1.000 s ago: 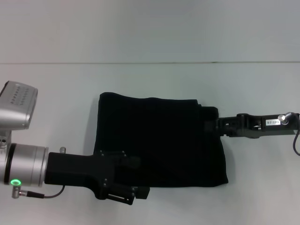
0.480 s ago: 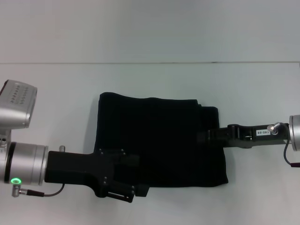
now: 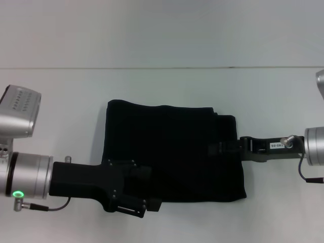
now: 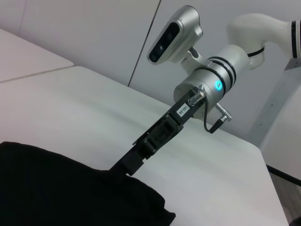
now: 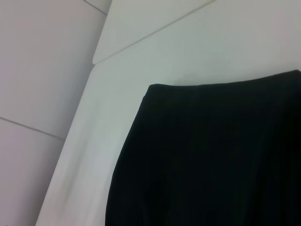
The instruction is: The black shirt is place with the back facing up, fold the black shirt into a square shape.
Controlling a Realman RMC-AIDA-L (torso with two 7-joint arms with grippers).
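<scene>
The black shirt's far corner [image 3: 216, 113] lies stepped and well away from the robot's left gripper, so the right gripper needs to go up to the shirt's side edge there [image 3: 232, 124] and adjust it.
The black shirt [image 3: 172, 152] lies folded into a rough rectangle in the middle of the white table [image 3: 167, 86]. It also shows in the left wrist view [image 4: 56, 188] and the right wrist view [image 5: 211, 155]. My left gripper [image 3: 147, 205] is low over the shirt's near left corner, black against black cloth. My right gripper [image 3: 215, 148] reaches in from the right, shut, with its tip on the shirt's right edge about halfway down. The left wrist view shows it [image 4: 123, 165] touching the cloth's edge.
The table's far edge [image 3: 162, 68] meets another white tabletop. Bare white tabletop surrounds the shirt on all sides. The right arm's silver wrist [image 3: 314, 147] is at the right border, and the left arm's silver wrist [image 3: 25, 177] at the near left.
My right gripper has moved from the shirt's far right corner toward me and a little inward along the right edge. The left gripper and the shirt have hardly moved.
</scene>
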